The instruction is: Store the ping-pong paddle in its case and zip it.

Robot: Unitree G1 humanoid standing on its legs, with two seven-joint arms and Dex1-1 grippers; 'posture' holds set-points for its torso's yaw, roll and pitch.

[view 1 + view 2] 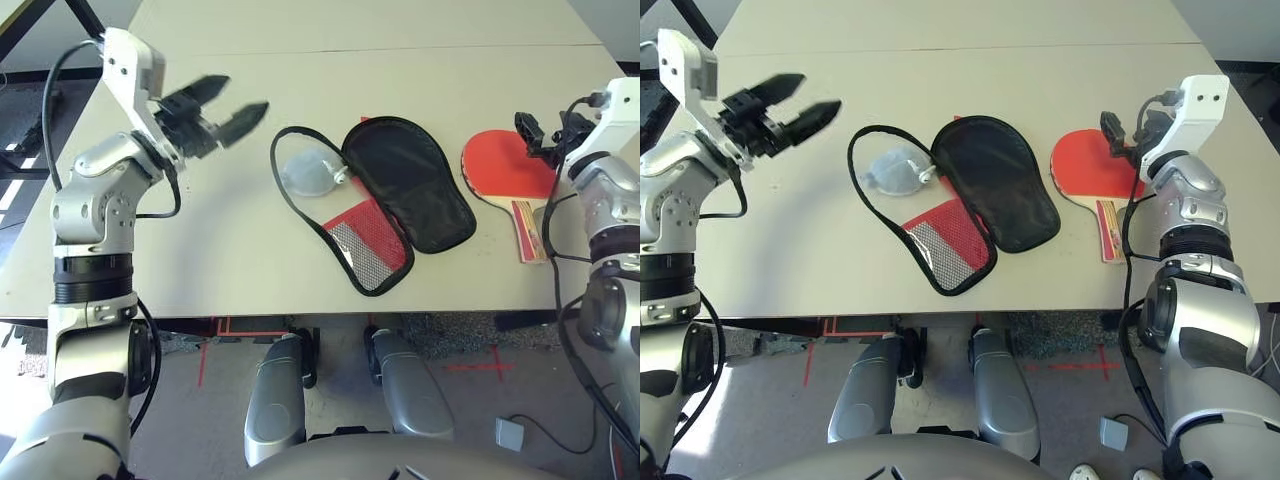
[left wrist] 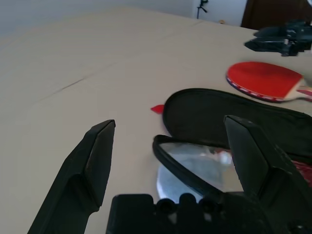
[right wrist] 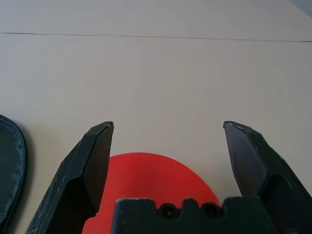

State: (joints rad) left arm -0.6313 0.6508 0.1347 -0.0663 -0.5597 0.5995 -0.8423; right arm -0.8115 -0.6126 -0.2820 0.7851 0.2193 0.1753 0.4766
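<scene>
The red half is joined to the black lining along a shared edge. The red half will swing over the paddle like a lid when I fold it.
The case lies unzipped at the table's middle. Its black lining faces up and its red half with the mesh pocket is folded open to the left. To its right lies the ping-pong paddle, red face up, with its striped wooden handle pointing at the near edge. My right gripper hovers open over the paddle's red face, touching nothing. My left gripper stands open above the table left of the case, aimed at it, with nothing between its fingers.
A pale grey object lies inside the case's black zipper loop on its left side. The beige table has bare room on the left and at the back. Its near edge runs just below the case and the paddle handle.
</scene>
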